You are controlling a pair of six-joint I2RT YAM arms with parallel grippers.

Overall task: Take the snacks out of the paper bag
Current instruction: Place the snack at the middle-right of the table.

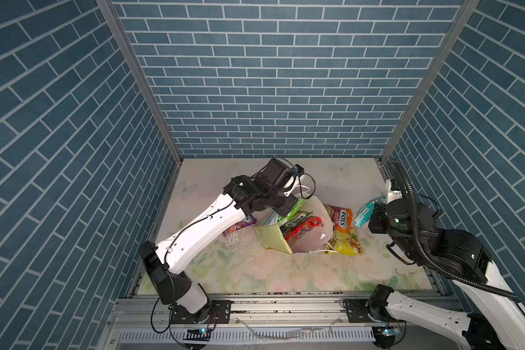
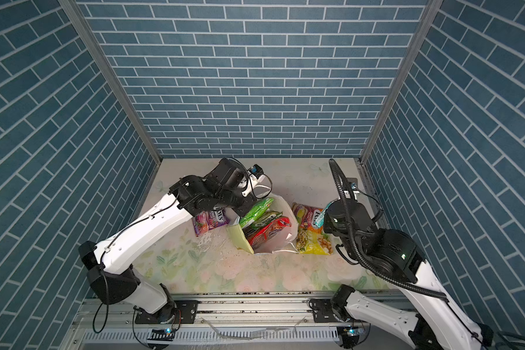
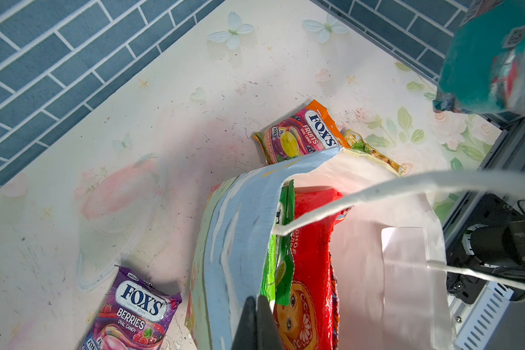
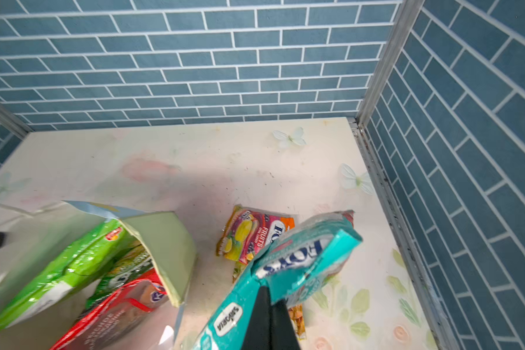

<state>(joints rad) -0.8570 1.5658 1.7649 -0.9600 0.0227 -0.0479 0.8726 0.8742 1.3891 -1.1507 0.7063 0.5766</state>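
The teal Fox's packet [image 1: 366,212] is clear of the paper bag, so the robot's right gripper should keep lowering it and let it go next to the orange and yellow packets.
The paper bag [image 1: 272,239] [image 2: 282,239] lies tilted at mid-table with its mouth open. My left gripper [image 3: 256,303] is shut on the rim of its bluish wide side [image 3: 237,227]. Inside are the green Lay's chips [image 2: 256,207] [image 4: 64,266], a small green packet [image 1: 294,219] and the red cookie bag [image 1: 303,228] [image 3: 312,257]. A purple Fox's packet [image 1: 240,225] [image 3: 134,312], an orange one [image 1: 341,218] [image 4: 255,236] and a yellow packet [image 1: 344,242] lie on the table. My right gripper [image 4: 269,291] is shut on the teal Fox's packet [image 1: 367,210] [image 4: 303,260], held above the right side.
Blue tiled walls [image 1: 285,91] close the back and both sides. The floral table cover [image 1: 285,272] ends at a metal rail [image 1: 285,306] in front. A white cord handle [image 3: 376,191] stretches across the bag's mouth. My left arm [image 1: 206,224] reaches over the purple packet.
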